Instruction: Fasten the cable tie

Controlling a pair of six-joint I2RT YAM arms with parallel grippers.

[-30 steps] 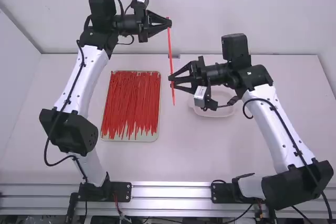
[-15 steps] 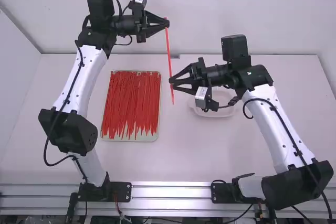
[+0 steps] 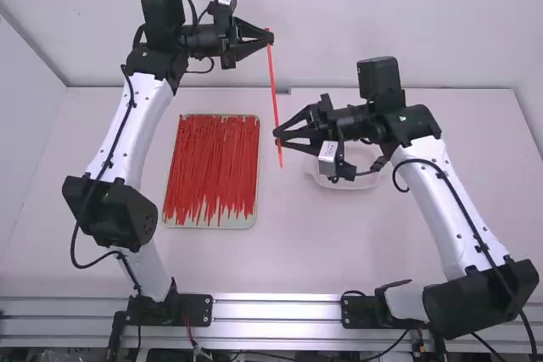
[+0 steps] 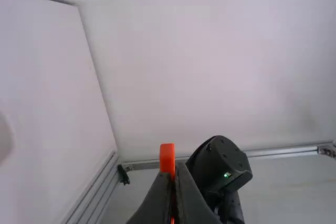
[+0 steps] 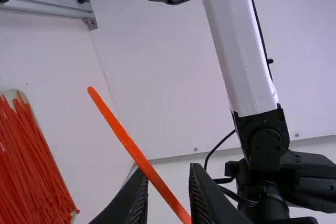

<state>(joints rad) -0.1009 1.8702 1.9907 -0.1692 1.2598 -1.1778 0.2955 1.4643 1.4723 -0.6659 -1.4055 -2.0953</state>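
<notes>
The thin strap (image 3: 274, 95) hangs long below its head (image 3: 268, 30), so I expect it to bend round into a loop when I bring the strap's tip to the head.
A single red cable tie (image 3: 274, 99) hangs nearly upright in the air above the table. My left gripper (image 3: 269, 36) is shut on its top end, and the tie's head (image 4: 167, 158) sticks out just past the closed fingertips. My right gripper (image 3: 277, 135) stands open at the tie's lower part, one finger on each side of the strap. In the right wrist view the tie (image 5: 131, 150) runs slantwise down into the gap between the right gripper's (image 5: 168, 172) spread fingers, with no visible pinch.
A tray (image 3: 216, 225) with several red cable ties (image 5: 26, 171) lies on the table left of the middle. A white bowl (image 3: 348, 182) sits under the right arm's wrist. The left arm (image 5: 236, 51) rises behind the tie.
My left gripper and the tie's top end shifted slightly left. The right gripper stayed open around the lower strap, barely moving.
</notes>
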